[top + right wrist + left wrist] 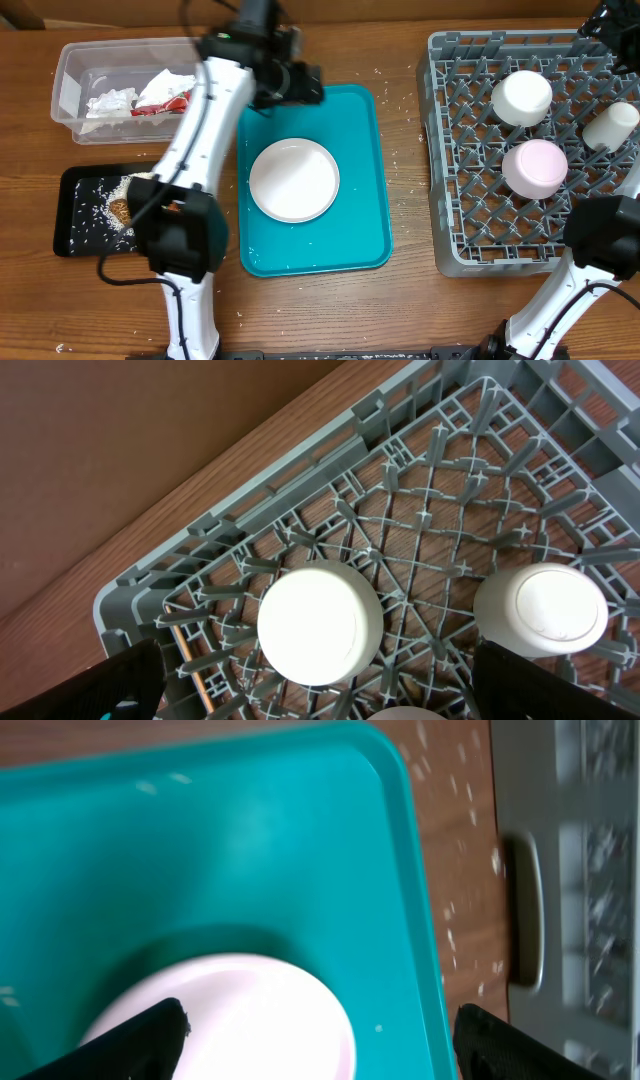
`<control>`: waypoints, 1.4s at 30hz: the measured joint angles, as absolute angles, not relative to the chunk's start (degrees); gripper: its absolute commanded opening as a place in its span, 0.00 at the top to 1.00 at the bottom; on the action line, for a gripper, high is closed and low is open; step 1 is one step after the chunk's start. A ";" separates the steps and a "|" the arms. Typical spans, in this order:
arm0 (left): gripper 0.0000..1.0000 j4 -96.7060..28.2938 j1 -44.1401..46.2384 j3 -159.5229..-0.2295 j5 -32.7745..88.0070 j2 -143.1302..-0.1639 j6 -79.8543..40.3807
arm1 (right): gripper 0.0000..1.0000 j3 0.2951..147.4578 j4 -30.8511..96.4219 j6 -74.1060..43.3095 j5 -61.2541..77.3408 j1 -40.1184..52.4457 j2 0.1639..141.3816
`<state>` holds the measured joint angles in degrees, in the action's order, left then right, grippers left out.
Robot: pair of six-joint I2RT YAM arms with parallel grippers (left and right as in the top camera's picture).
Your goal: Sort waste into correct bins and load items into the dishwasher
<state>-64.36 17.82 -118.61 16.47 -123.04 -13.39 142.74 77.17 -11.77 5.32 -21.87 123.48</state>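
The teal tray's far edge is under my left gripper, so that gripper should move out of the way before my right gripper takes the white plate to the grey rack.
The white plate lies on the teal tray. My left gripper hovers open over the tray's far edge. In the left wrist view the plate shows below and between the spread fingers, and nothing is held. The clear tub holds crumpled napkins and a red wrapper. Rice and a brown lump lie in the black tray. The grey rack carries two upturned bowls and a cup. My right gripper hangs open above a bowl.
Loose rice grains are scattered on the wooden table between the teal tray and the rack. The rack's handle side stands close to the tray's right rim. My left arm's white links cross over the black tray and the tub.
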 measured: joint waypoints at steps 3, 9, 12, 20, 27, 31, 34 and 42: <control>0.16 -65.23 23.59 -118.61 13.28 -123.04 -13.23 | 0.00 142.74 77.14 -11.75 5.34 -21.87 123.48; 0.11 -66.08 34.17 -118.61 3.95 -123.04 -13.61 | 0.00 142.74 77.14 -11.79 5.34 -21.87 123.48; 0.00 -67.22 38.28 -118.61 -2.98 -123.04 -15.64 | 0.00 142.74 77.12 -11.77 5.34 -21.87 123.48; 0.00 -75.55 35.38 -118.54 -16.49 -120.25 -26.92 | 0.00 142.74 77.12 -11.79 5.34 -21.87 123.48; 0.00 -78.37 18.15 -118.54 -19.49 -107.20 -33.15 | 0.00 142.74 77.14 -11.79 5.34 -21.87 123.48; 0.00 -81.12 5.76 -118.67 -17.04 -103.31 -34.46 | 0.00 142.74 77.12 -11.79 5.34 -21.87 123.48; 0.00 -83.15 0.25 -118.63 -13.78 -103.42 -34.81 | 0.00 142.74 77.12 -11.79 5.37 -21.87 123.48; 0.00 -84.84 -8.19 -118.54 -8.19 -103.63 -35.03 | 0.00 142.74 74.52 -11.97 7.22 -21.87 123.48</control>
